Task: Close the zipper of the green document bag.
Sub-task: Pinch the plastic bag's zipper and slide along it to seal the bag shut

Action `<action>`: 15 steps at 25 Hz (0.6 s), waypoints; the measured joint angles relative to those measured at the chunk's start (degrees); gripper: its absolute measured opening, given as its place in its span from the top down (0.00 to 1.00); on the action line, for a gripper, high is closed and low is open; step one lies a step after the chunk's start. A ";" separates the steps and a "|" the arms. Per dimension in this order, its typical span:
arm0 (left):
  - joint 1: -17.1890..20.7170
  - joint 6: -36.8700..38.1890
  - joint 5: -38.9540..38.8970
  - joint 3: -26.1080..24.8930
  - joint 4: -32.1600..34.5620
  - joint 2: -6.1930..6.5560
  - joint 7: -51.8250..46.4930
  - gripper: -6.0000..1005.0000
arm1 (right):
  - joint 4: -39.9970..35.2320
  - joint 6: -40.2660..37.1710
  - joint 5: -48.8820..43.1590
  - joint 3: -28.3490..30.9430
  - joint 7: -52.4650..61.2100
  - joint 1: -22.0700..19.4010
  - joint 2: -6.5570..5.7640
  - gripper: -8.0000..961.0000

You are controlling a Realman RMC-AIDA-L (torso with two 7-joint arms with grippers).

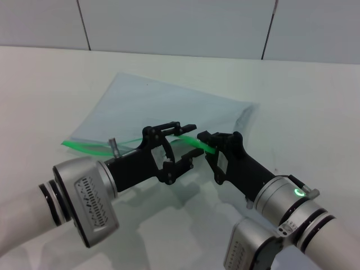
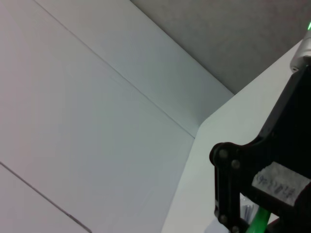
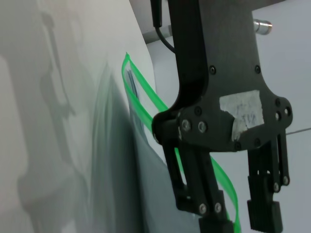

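Observation:
My right gripper is clamped on one end of the zipper's green strips [image 1: 101,148], which gape open. Next, my left gripper pinches them and slides to the zipper's loose end [image 1: 66,144] while my right gripper stays clamped.
The green document bag [image 1: 163,107] lies flat on the white table, translucent blue-grey, with its zipper [image 1: 90,147] as a bright green strip along the near edge. My left gripper [image 1: 188,146] is open, with one finger on each side of the strip near its right end. My right gripper [image 1: 207,147] meets the same end from the right and looks shut on the zipper. In the right wrist view the zipper [image 3: 141,82] shows two parted green strips, and the left gripper [image 3: 240,216] hangs open over them. The slider is not visible.
The white table [image 1: 304,101] extends around the bag, with a tiled wall [image 1: 180,22] behind it. The two arms crowd the near centre, their wrists close together.

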 joint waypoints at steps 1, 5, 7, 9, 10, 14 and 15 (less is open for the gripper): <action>-0.02 -0.10 0.13 0.01 0.01 0.00 0.00 0.54 | 0.00 0.00 0.00 -0.07 0.00 0.00 0.00 0.94; -0.19 -1.26 1.23 0.02 0.07 -0.04 0.12 0.54 | 0.00 -0.05 -0.07 -0.10 0.00 0.02 0.02 0.94; -0.31 -1.95 1.78 0.02 0.12 -0.07 0.50 0.54 | 0.00 -0.05 -0.05 -0.10 0.00 0.02 0.01 0.94; -0.32 -2.32 1.83 0.03 0.12 -0.12 1.93 0.56 | 0.00 0.01 -0.08 -0.10 0.00 0.02 0.00 0.94; -0.32 -2.39 1.77 0.03 0.10 -0.14 2.67 0.58 | 0.00 0.05 -0.10 -0.10 0.00 0.02 0.00 0.94; -0.29 -2.40 1.60 0.01 -0.03 -0.16 3.79 0.63 | 0.02 0.08 -0.12 -0.14 -0.03 0.02 0.00 0.94; -0.29 -2.31 1.59 0.00 -0.04 -0.16 3.88 0.63 | 0.02 0.08 -0.12 -0.17 -0.06 0.02 0.00 0.94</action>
